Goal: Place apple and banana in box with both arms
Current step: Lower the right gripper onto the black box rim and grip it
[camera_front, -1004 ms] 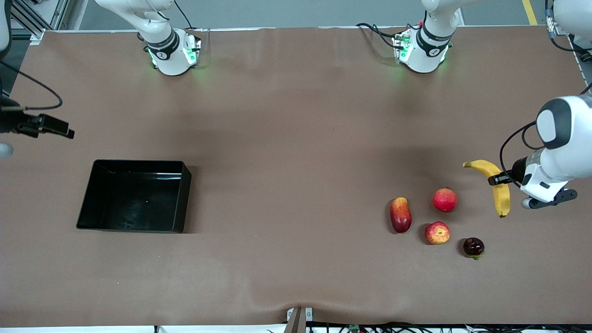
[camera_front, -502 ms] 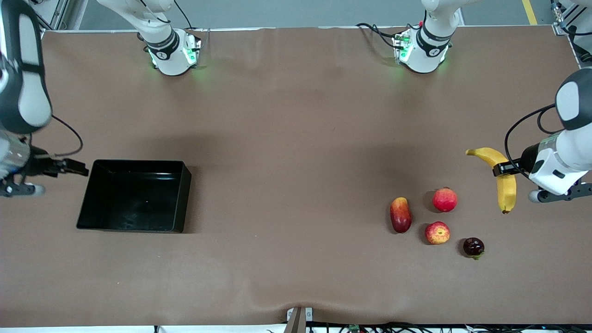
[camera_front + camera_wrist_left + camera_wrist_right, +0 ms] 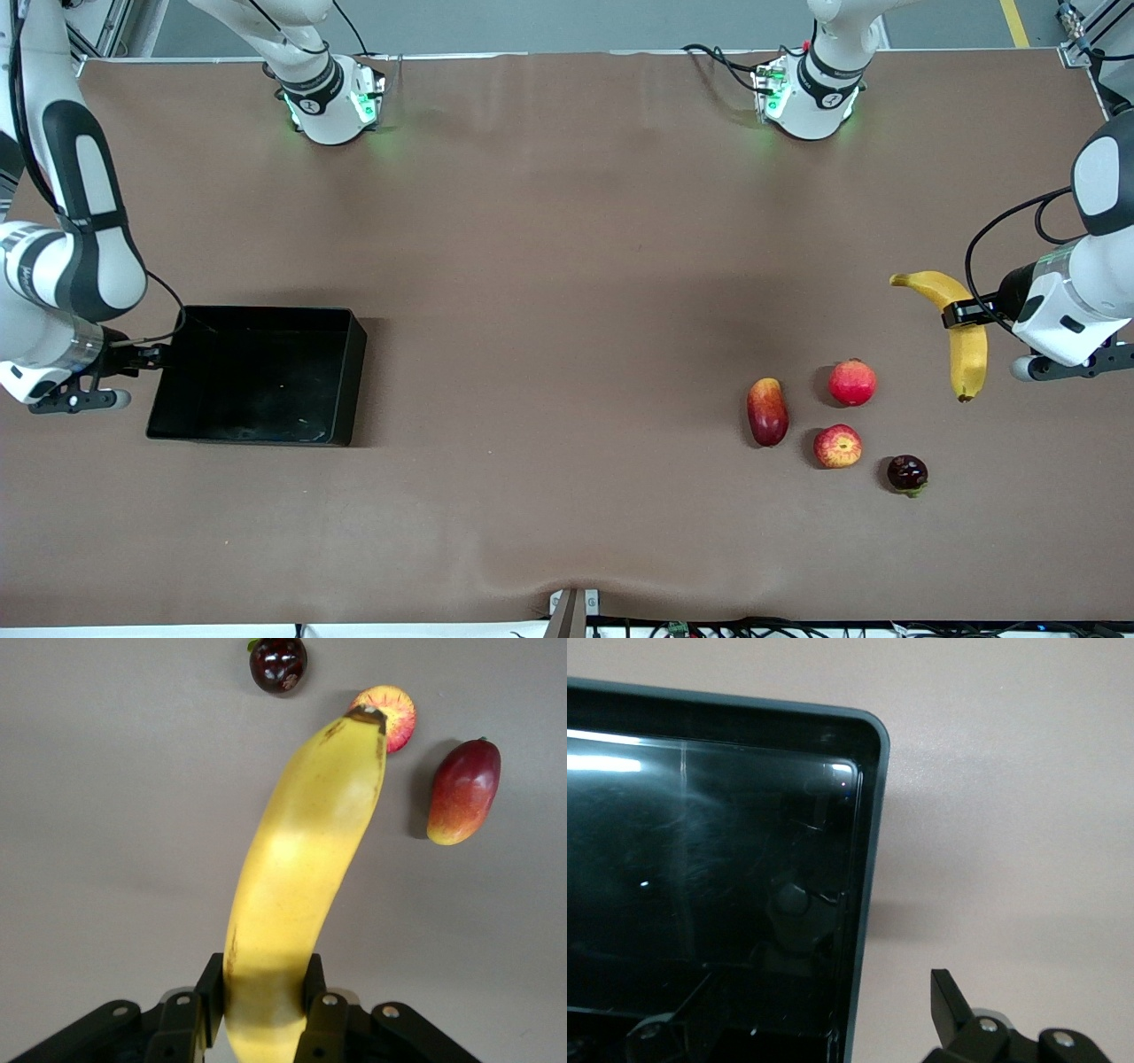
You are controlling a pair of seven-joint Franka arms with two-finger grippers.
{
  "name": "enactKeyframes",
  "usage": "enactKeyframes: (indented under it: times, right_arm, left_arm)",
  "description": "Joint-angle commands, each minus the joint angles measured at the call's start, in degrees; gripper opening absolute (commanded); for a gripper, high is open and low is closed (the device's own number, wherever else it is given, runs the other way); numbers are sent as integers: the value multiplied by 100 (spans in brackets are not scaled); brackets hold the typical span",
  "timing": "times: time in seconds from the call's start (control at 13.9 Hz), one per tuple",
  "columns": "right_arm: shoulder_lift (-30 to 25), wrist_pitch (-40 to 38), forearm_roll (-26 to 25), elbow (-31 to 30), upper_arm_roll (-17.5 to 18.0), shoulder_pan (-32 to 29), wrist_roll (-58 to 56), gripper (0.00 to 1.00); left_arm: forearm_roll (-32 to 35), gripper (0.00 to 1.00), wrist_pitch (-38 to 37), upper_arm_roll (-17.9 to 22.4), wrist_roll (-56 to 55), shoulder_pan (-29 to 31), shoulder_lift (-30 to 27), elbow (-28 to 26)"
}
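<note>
The black box (image 3: 260, 377) is far from the banana that my left gripper holds. Next, my right gripper takes hold of the box's end (image 3: 160, 392) and brings the box nearer first.
My left gripper (image 3: 959, 314) is shut on the yellow banana (image 3: 964, 350) around its middle and holds it in the air over the table at the left arm's end, beside the fruit cluster. In the left wrist view the banana (image 3: 301, 859) sits between the fingers (image 3: 321, 992). The apple (image 3: 837, 446), red with yellow patches, lies on the table; the banana tip partly hides it in the left wrist view (image 3: 399, 718). My right gripper (image 3: 155, 354) is open and empty over the end wall of the empty black box (image 3: 353, 372). Its rim also shows in the right wrist view (image 3: 873, 815).
A pinkish-red round fruit (image 3: 852, 382), an oblong red-and-yellow fruit (image 3: 767, 411) and a small dark fruit (image 3: 907, 473) lie around the apple. Bare brown table stretches between the box and the fruit. Both arm bases stand at the table's edge farthest from the front camera.
My right arm has swung in from outside the table to the box's end wall. My left gripper has shifted slightly with the banana held in it.
</note>
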Motion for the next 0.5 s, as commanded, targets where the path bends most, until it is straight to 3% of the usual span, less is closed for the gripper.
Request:
enactKeyframes:
  times: [0.0,0.22,0.29,0.36,0.43]
  right_arm:
    - [256,161,-40,92,82,-90,-95,100]
    - [441,153,-5,101,82,-107,-69,100]
    - [459,135,4,101,82,-107,-25,94]
    - [468,74,12,101,82,-107,-16,40]
    - [468,13,12,101,82,-90,28,4]
  left_arm:
    - [124,0,-133,-209,-324,11,-63,47]
    - [124,0,-133,-228,-360,2,-63,47]
    - [124,0,-133,-228,-352,11,-63,38]
    - [124,0,-133,-228,-351,11,-63,38]
    - [124,0,-133,-228,-343,11,-63,38]
